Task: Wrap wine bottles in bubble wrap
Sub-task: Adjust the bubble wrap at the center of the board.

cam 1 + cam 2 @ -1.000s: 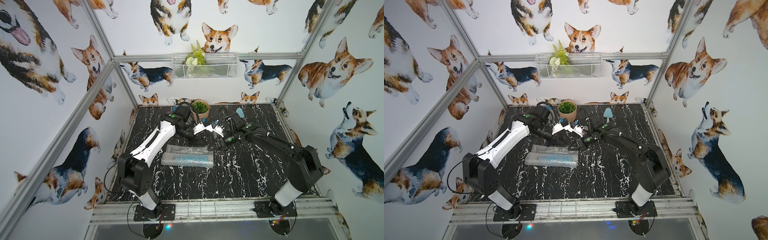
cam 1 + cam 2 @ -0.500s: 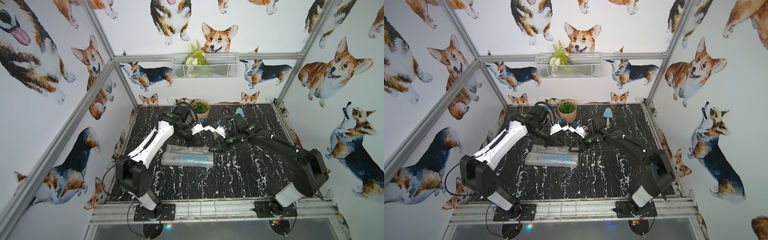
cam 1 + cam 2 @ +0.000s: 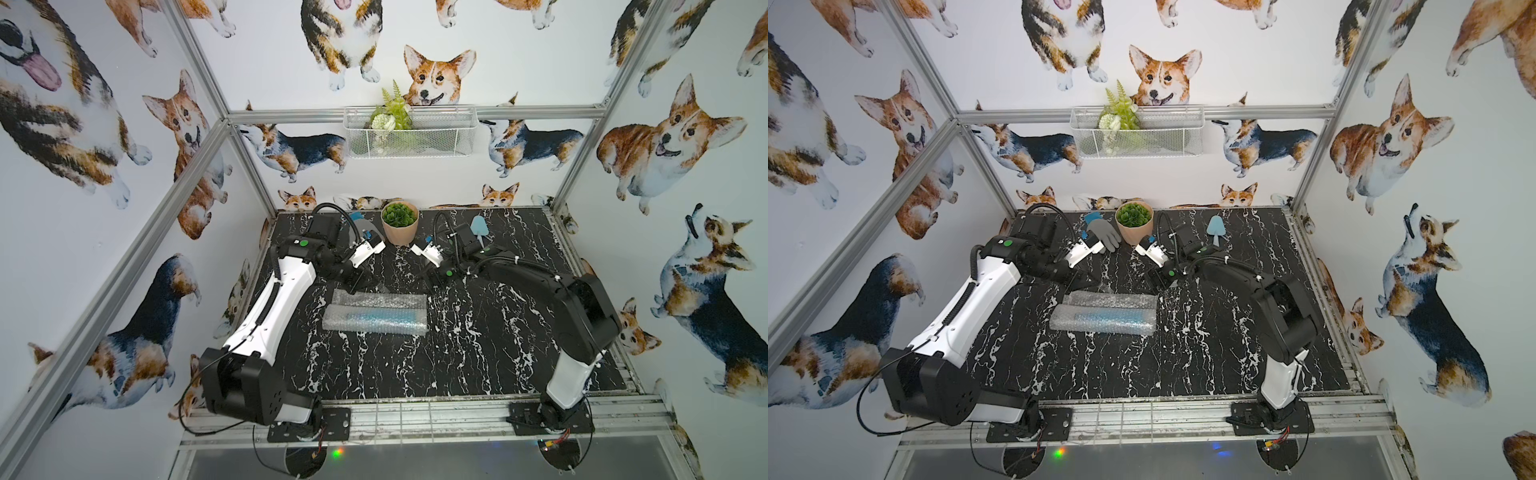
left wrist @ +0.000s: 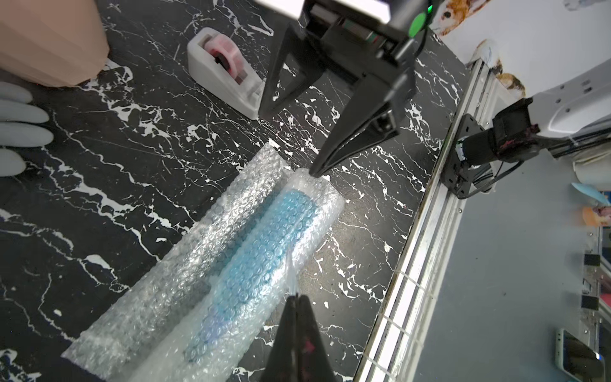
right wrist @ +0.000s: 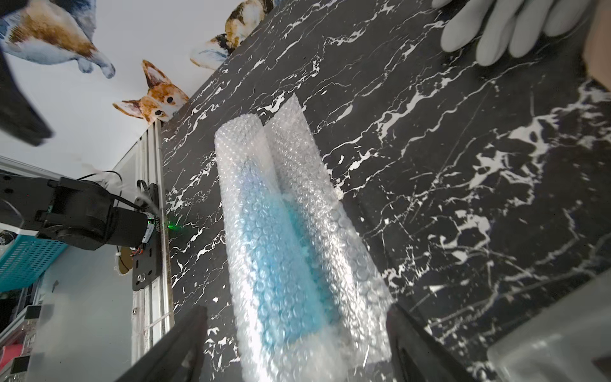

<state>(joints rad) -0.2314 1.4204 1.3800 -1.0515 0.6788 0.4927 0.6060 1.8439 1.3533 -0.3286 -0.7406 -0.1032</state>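
Observation:
The loose flap (image 3: 372, 300) lies along the roll's far side, so my left gripper should wait with the clear strip while my right gripper pulls the flap over.
The wine bottle (image 3: 380, 318) (image 3: 1113, 319) lies on its side mid-table, its blue showing through the bubble wrap (image 3: 378, 305) (image 3: 1084, 322) rolled round it. A loose flap lies along the far side. My left gripper (image 3: 360, 283) (image 4: 296, 295) hovers over the wrap's far left part. It is shut, with a thin clear strip running from its tips to the roll; tape or film, I cannot tell. My right gripper (image 3: 430, 277) (image 5: 296, 307) is open wide at the roll's right end, one fingertip (image 4: 314, 172) at the wrap's corner. The right wrist view shows the bottle (image 5: 277, 258) lying between its spread fingers.
A potted plant (image 3: 400, 227), a grey glove (image 3: 1102, 232) and a light-blue trowel (image 3: 478, 226) sit along the back. A white tape dispenser (image 4: 224, 69) stands behind the wrap, near the right gripper. The metal front rail (image 3: 415, 415) carries both arm bases.
The right gripper's jaws have gone from shut to wide open beside the wrap's right end. The left gripper has stayed shut and moved to the left.

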